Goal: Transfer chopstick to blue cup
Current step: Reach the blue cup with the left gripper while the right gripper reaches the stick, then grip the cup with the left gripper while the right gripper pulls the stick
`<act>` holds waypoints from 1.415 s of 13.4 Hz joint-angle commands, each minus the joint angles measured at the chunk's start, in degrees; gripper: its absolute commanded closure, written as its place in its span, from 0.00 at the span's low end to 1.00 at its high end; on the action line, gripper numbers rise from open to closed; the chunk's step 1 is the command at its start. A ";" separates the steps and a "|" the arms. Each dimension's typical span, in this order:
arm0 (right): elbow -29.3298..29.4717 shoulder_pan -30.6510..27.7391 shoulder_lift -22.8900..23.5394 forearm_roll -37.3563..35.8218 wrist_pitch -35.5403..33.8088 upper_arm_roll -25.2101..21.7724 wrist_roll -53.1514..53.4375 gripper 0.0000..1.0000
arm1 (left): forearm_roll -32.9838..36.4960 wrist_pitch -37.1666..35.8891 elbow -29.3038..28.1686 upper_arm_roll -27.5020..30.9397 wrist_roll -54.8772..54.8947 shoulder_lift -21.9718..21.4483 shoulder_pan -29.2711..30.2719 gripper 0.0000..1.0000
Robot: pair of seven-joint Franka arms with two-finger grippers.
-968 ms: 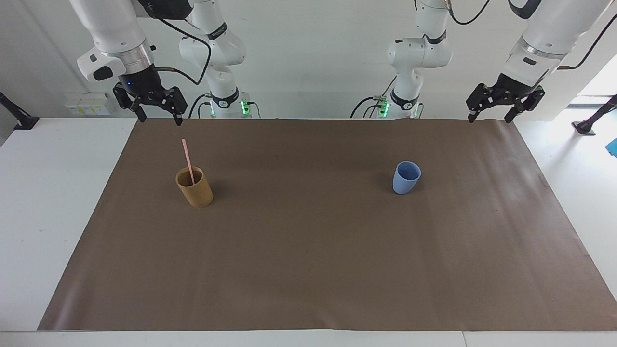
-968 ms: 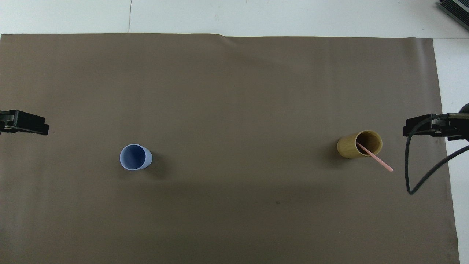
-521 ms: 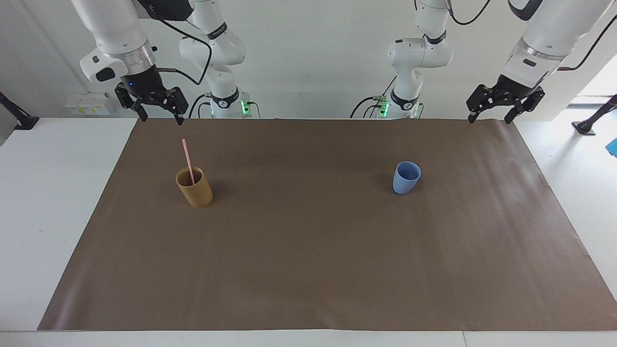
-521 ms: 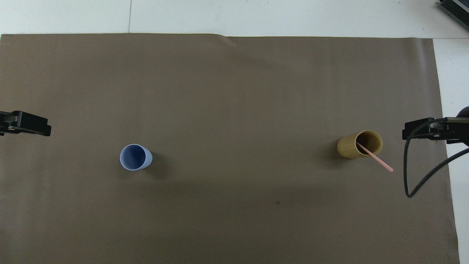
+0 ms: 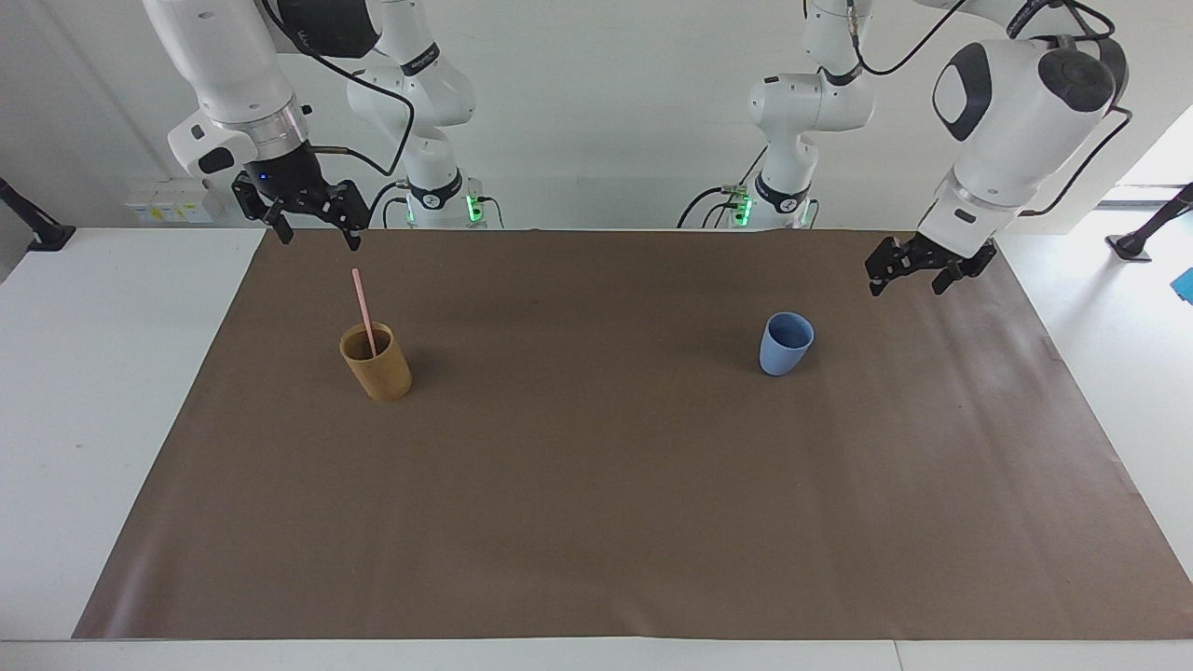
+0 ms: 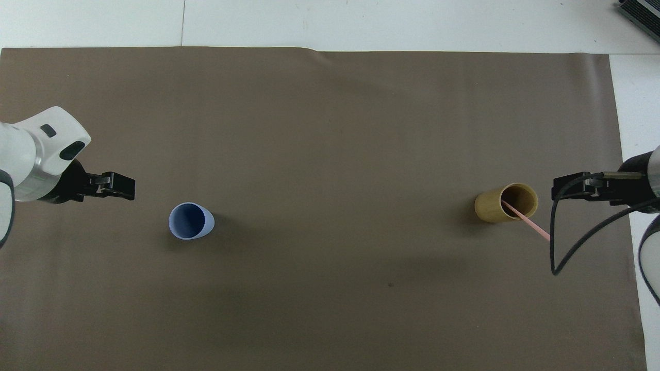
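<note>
The blue cup is far from the chopstick [image 6: 527, 220], so my left gripper should grab the blue cup's rim [image 6: 175, 211] and bring the cup toward my right gripper.
The pale-pink chopstick [image 5: 362, 308] [image 6: 528, 222] leans inside a tan-brown cup [image 5: 377, 363] [image 6: 499, 204] toward the right arm's end of the mat. The blue cup [image 5: 786, 344] [image 6: 190, 221] stands upright and holds nothing, toward the left arm's end. My left gripper [image 5: 904, 285] [image 6: 126, 186] hangs open over the mat beside the blue cup, apart from it. My right gripper [image 5: 319, 239] [image 6: 561, 188] hangs open above the mat, higher than the chopstick's top end and touching nothing.
A brown mat [image 5: 596, 522] covers most of the white table [image 5: 84, 419]. A black cable [image 6: 559, 257] loops down from the right wrist near the chopstick's top end. The two cups are the only objects on the mat.
The left gripper has come down and moved in toward the blue cup. The right gripper has shifted slightly toward the tan cup. Cups and chopstick have stayed put.
</note>
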 commanded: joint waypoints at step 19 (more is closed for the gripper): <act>-20.13 -2.45 -2.39 4.67 10.41 0.31 -18.17 1.00 | -5.13 19.58 -14.85 0.56 -0.28 3.30 -7.57 1.00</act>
